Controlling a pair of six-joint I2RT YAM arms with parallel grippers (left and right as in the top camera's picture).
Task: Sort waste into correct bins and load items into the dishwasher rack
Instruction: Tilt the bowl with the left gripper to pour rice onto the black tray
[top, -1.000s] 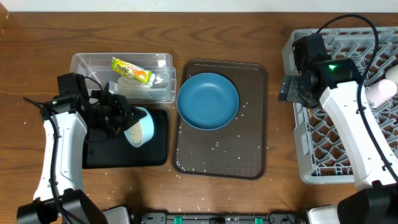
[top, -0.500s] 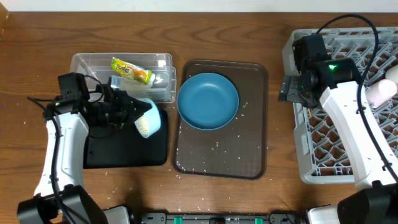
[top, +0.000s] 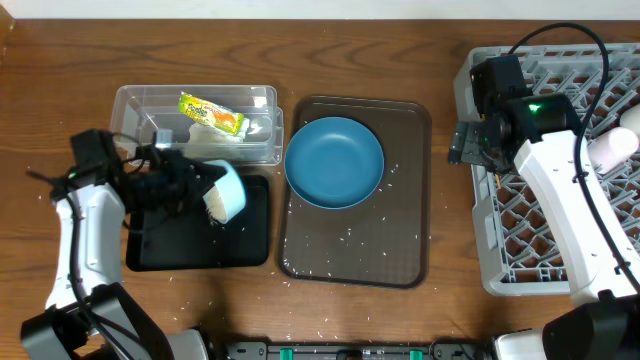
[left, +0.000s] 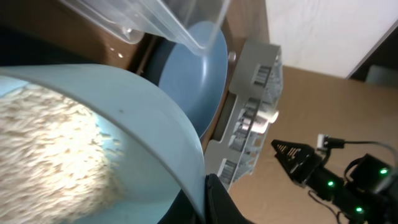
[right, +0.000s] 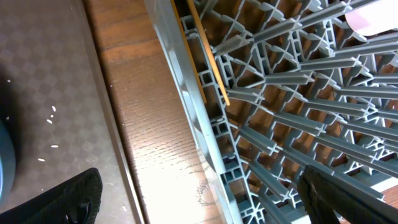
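I should tip the pale bowl more steeply with my left gripper and shake it over the black tub (top: 247, 240), because white rice (left: 53, 155) stays heaped inside the bowl at this tilt.
My left gripper (top: 205, 190) is shut on the rim of a pale bowl (top: 228, 192), tipped on its side over the black tub (top: 190, 248). White rice (left: 43, 149) clings inside the bowl (left: 143, 124), whose rim is pinched between my left gripper's (left: 205, 199) jaws. The clear tub (top: 140, 105) holds the snack wrapper (top: 212, 113) and white tissue (top: 205, 143). The blue plate (top: 334, 162) lies on the brown tray (top: 400, 240). My right gripper (right: 205, 205) hangs open over the left edge of the grey rack (top: 560, 200); a chopstick (right: 208, 56) lies along that wall.
Loose rice grains (top: 350, 235) are scattered on the brown tray and on the table's front edge. A small white cup (top: 612, 148) lies in the rack at the right. Bare wood separates the tray from the rack (right: 298, 93).
My left arm has drawn back to the left, taking the bowl slightly up and left over the black tub and turning it. The right arm has not moved.
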